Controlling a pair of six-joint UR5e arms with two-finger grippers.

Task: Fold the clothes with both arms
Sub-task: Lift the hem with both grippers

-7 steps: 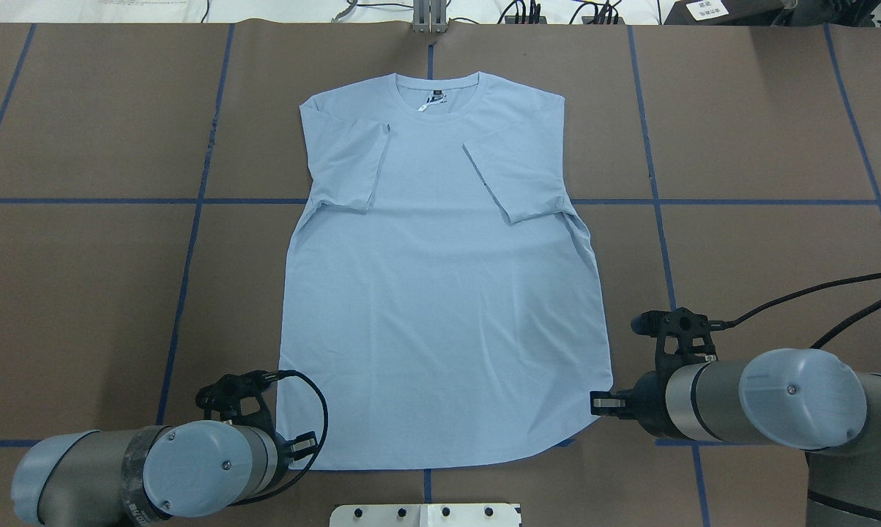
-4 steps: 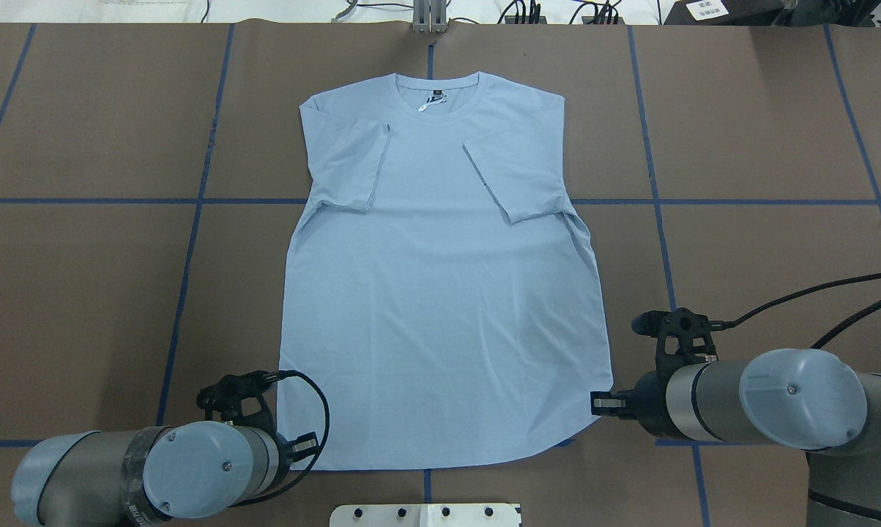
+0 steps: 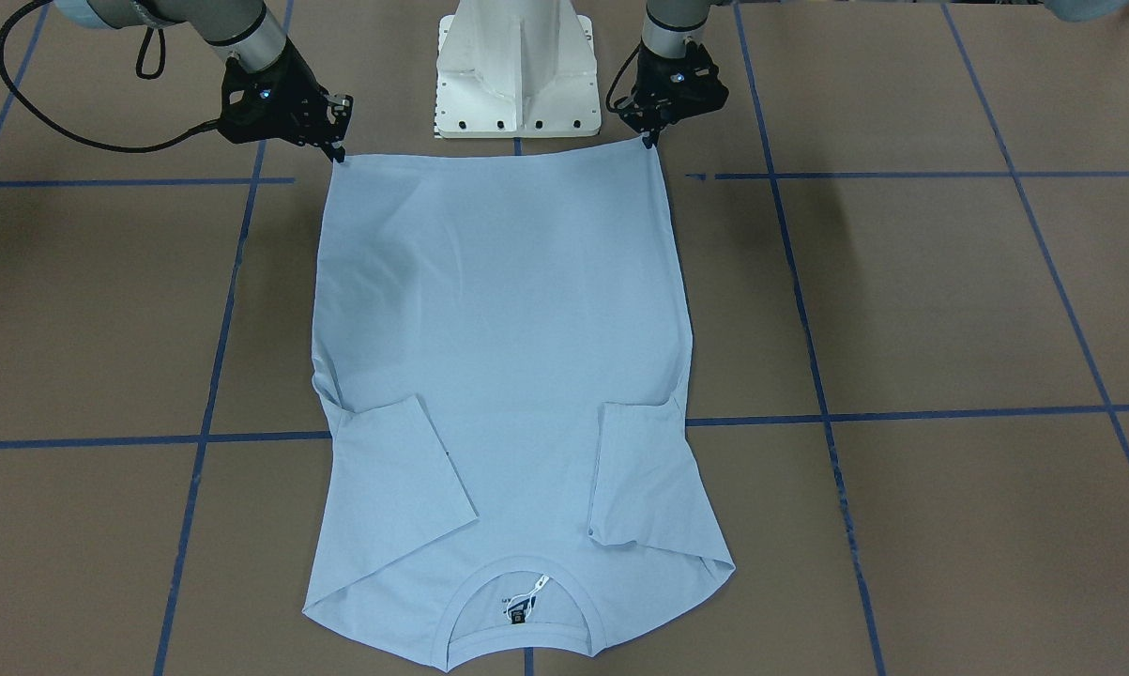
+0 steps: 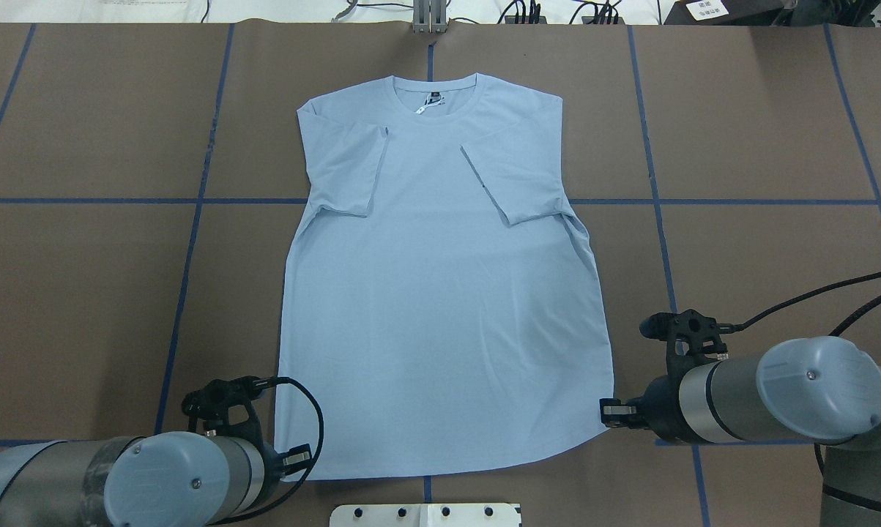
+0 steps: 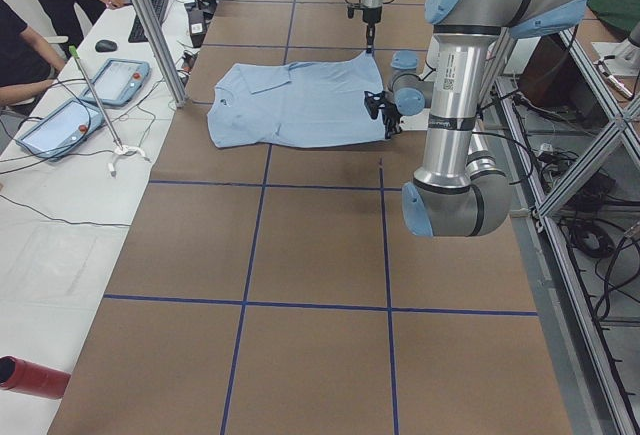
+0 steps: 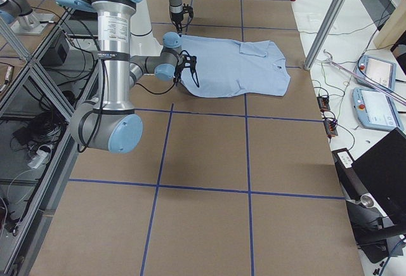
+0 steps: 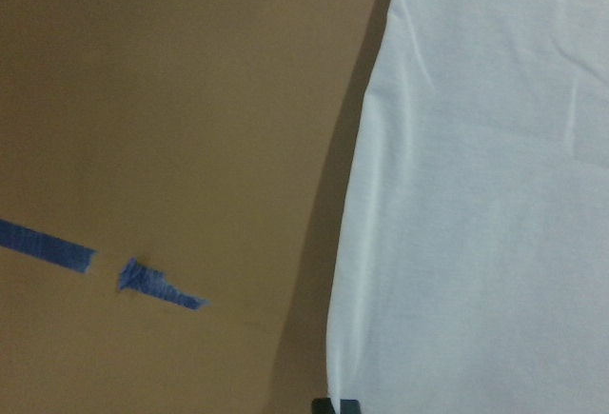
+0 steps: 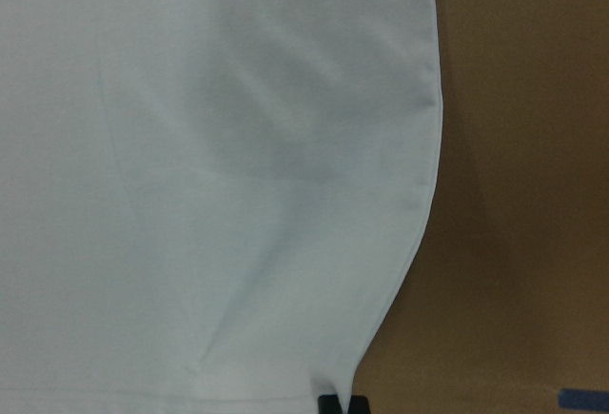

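The collar is near the table's far edge; my grippers should pull the T-shirt's hem toward the white pedestal base (image 3: 515,96) before folding.
The light blue T-shirt (image 4: 440,293) lies flat on the brown table, collar and neck label (image 4: 429,102) at the far side, both sleeves folded in over the body. Its chest print does not show. My left gripper (image 4: 294,461) is shut on the hem's left corner, and it also shows in the front-facing view (image 3: 651,141). My right gripper (image 4: 607,411) is shut on the hem's right corner, and it also shows in the front-facing view (image 3: 339,155). The hem (image 3: 494,158) sags in a slight curve between them. Both wrist views show only cloth (image 7: 476,195) (image 8: 209,147) and table.
The white pedestal base (image 3: 517,66) stands just behind the hem. Blue tape lines (image 4: 191,241) cross the brown table. Operators, tablets (image 5: 55,120) and a metal post (image 5: 150,30) are at the far side of the table. A red cylinder (image 5: 30,377) lies beyond the left end.
Both arms have risen a little. The hem corners have moved with them and the near hem now sits a little higher, stretched straighter.
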